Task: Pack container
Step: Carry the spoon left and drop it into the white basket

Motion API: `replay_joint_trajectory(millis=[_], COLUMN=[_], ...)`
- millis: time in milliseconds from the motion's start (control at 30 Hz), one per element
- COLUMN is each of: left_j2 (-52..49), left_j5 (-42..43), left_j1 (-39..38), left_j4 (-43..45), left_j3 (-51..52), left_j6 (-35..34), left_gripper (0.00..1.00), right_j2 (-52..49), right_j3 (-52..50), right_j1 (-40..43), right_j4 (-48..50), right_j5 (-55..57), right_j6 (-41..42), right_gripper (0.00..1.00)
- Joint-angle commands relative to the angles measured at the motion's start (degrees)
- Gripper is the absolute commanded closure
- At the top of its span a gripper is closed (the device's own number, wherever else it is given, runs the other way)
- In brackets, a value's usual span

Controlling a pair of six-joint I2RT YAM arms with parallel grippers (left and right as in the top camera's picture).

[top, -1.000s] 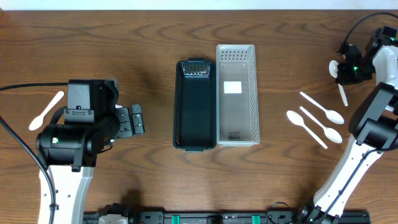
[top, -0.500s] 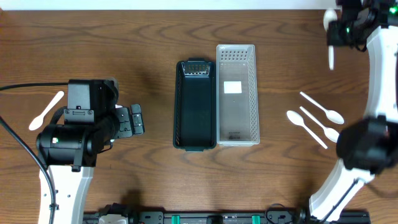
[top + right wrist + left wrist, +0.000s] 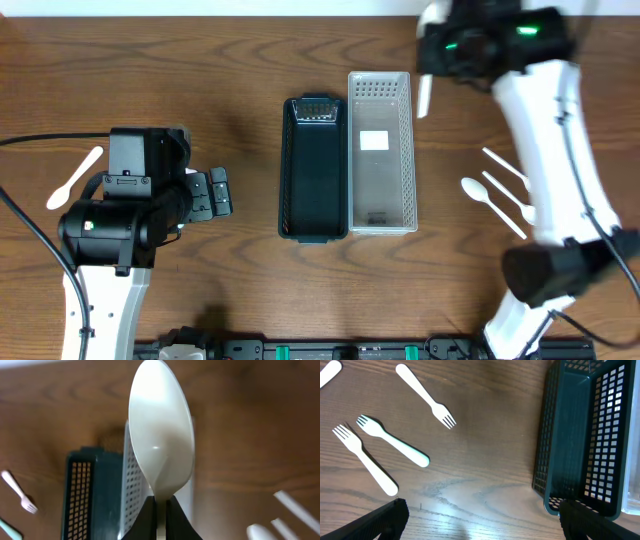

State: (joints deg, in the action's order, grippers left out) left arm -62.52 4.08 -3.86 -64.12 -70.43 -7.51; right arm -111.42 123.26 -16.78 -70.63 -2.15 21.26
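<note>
My right gripper keeps going over the basket's empty bottom (image 3: 376, 172) and lets go there, since the white spoon (image 3: 425, 97) is lined up with the white basket's long side.
A dark teal basket (image 3: 314, 170) and a white perforated basket (image 3: 380, 150) stand side by side mid-table. My right gripper (image 3: 432, 50) is shut on a white spoon (image 3: 424, 96) and holds it in the air beside the white basket's far right corner. In the right wrist view the spoon (image 3: 161, 435) stands bowl-up out of the shut jaws (image 3: 161, 510), over the white basket (image 3: 131, 485). My left gripper (image 3: 218, 192) is open and empty left of the teal basket (image 3: 580, 435), its fingers wide apart (image 3: 480, 520).
White spoons (image 3: 492, 198) lie on the table at the right, partly hidden by the right arm. One white spoon (image 3: 75, 178) lies far left. Two white forks (image 3: 392, 440) and a pale mint green one lie on the wood left of the teal basket.
My right arm has swung left from the table's far right edge, carrying the spoon to the white basket's far corner. The left arm has not moved.
</note>
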Motion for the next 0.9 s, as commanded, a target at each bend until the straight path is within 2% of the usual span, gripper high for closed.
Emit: replay_joint_trajectory(millis=[0,233,500,600,667,733,767,867], left_j2=[0.04,0.04,0.04,0.04,0.04,0.04,0.04,0.04], left_j5=[-0.66,-0.68,-0.68,-0.68,-0.68,-0.68,-0.68,-0.68], left_j1=[-0.09,-0.09,-0.09,-0.09,-0.09,-0.09,-0.09,-0.09], left_j4=[-0.20,-1.31,-1.84,-1.81,-1.81,-1.81,-1.79,-1.81], left_j3=[-0.79,-0.79,-0.79,-0.79,-0.79,-0.79,-0.79,-0.79], left_j6=[-0.09,-0.07,-0.07,-0.07,-0.07,-0.07,-0.07,-0.07], left_gripper=[0.02,0.02,0.02,0.02,0.02,0.02,0.02,0.02], right_j2=[-3.89,-13.40,-22.86,-24.57,-24.68,-24.57,-24.41,-24.00], right_j3=[-0.70,-0.70,-0.70,-0.70,-0.70,-0.70,-0.70,-0.59], right_j1=[-4.44,-7.96,-8.00,-8.00,-8.09,-8.07,-8.07,-7.80], right_j4=[-1.92,-6.64,-8.72,-8.61,-8.35,-7.43,-7.21,-6.54], right_j5=[7.37,10.71,6.84,5.31,5.31,5.29,5.29,5.20], right_j6=[7.32,11.98,9.29,8.24,8.07,6.78,6.49,5.31], right_gripper=[0.99,0.99,0.99,0.95,0.89,0.64,0.61,0.62])
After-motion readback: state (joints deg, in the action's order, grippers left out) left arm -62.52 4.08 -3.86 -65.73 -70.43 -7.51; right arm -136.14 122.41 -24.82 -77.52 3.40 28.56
